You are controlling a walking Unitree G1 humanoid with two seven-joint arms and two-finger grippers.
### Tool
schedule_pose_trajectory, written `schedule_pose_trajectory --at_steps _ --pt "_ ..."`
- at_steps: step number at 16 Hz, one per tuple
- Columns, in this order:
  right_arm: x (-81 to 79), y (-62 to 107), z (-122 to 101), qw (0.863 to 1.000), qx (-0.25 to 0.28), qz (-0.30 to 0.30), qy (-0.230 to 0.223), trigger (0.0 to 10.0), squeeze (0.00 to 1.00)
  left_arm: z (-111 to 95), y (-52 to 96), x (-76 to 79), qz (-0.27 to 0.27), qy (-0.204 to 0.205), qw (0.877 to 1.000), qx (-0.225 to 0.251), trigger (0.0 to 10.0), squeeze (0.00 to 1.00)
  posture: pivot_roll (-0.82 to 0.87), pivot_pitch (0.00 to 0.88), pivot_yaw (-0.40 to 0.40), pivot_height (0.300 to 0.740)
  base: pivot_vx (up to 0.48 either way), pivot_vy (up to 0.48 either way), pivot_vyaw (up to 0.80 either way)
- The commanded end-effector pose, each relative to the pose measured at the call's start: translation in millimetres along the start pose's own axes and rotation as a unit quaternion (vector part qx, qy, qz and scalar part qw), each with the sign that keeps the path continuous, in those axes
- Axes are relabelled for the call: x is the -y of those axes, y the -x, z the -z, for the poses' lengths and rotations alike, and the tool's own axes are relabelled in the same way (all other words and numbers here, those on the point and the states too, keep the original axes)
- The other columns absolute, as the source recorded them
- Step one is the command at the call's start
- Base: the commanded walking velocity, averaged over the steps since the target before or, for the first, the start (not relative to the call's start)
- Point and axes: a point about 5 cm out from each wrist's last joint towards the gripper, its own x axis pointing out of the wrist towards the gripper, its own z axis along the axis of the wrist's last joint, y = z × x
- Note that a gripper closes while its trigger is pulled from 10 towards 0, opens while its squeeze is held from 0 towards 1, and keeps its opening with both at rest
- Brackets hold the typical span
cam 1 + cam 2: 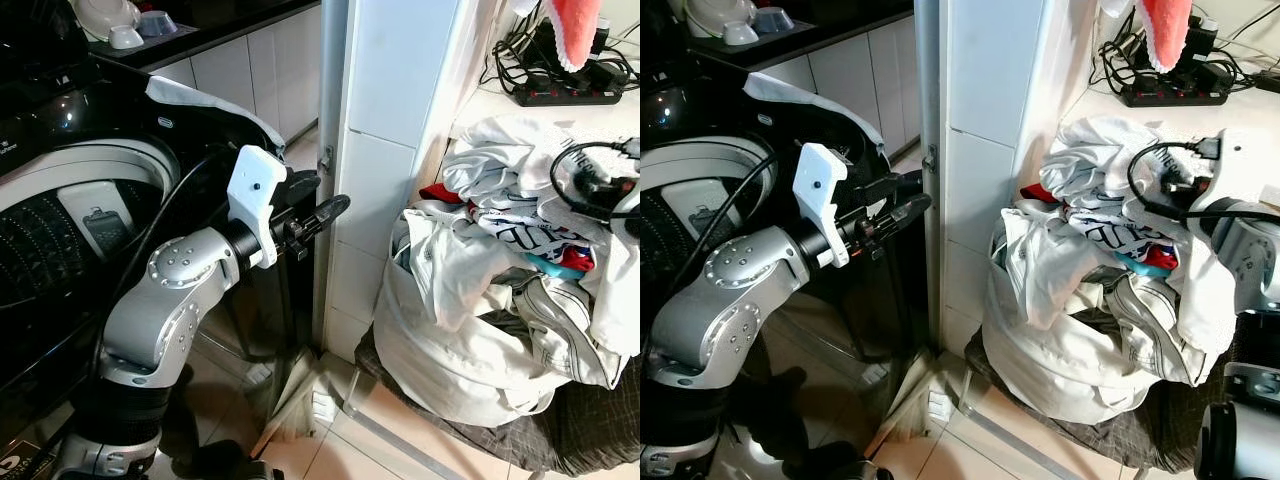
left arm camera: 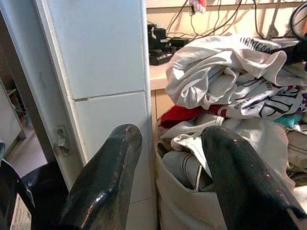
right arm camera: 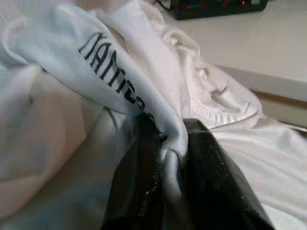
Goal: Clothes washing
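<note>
I expect the white garment (image 1: 506, 148) to come free alone and hang limp when I lift it, since it lies bunched loosely on top of the heap (image 1: 485, 178).
A heap of mostly white clothes (image 1: 500, 250) fills a pale laundry bag (image 1: 440, 350) at the right. My right gripper (image 3: 165, 132) is buried in the top of the heap, shut on a fold of a white garment with black lettering (image 3: 120, 72). The right arm (image 1: 1245, 230) reaches in from the right edge. My left gripper (image 1: 318, 197) is open and empty, held in mid-air in front of the tiled pillar, pointing toward the heap. The black top-loading washing machine (image 1: 60, 200) stands at the left with its drum opening in sight behind the left arm.
A white tiled pillar (image 1: 385, 150) stands between the washing machine and the laundry bag. A black power strip (image 1: 565, 95) with cables lies on the counter behind the heap. Bowls (image 1: 125, 25) sit on the dark counter at the far left.
</note>
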Motion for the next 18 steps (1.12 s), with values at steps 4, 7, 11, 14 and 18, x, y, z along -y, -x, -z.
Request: schedule_pose_trajectory --at_steps 4,7,11,14,18 --pt "2.7 12.7 -30 0.998 0.054 -0.003 -0.018 0.0 0.00 -6 -1.2 -6.3 -0.021 -0.005 1.000 0.017 10.0 0.00 -0.03 0.000 0.014 0.740 0.000 0.000 0.00" --pt "-6.4 27.3 -69 0.990 0.129 -0.043 -0.047 0.0 0.00 -14 -1.9 -13.8 -0.048 -0.007 0.998 0.043 10.0 0.00 -0.03 0.000 0.013 0.740 0.000 0.000 0.00" --pt "-57.3 63.3 -141 0.940 0.237 -0.229 -0.087 0.0 0.00 -50 -11.5 -25.9 -0.088 -0.017 0.988 0.128 10.0 1.00 -0.03 0.000 0.008 0.740 0.000 0.000 0.00" --pt "-107.9 75.4 -157 0.899 0.241 -0.354 -0.089 0.0 0.00 -93 -23.4 -21.6 -0.057 -0.011 0.974 0.218 10.0 1.00 -0.03 0.000 0.006 0.740 0.000 0.000 0.00" --pt "-152.1 72.3 -139 0.871 0.197 -0.442 -0.079 0.0 0.00 -130 -24.4 -13.3 -0.010 0.015 0.952 0.306 10.0 1.00 -0.02 0.000 -0.009 0.740 0.000 0.000 0.00"
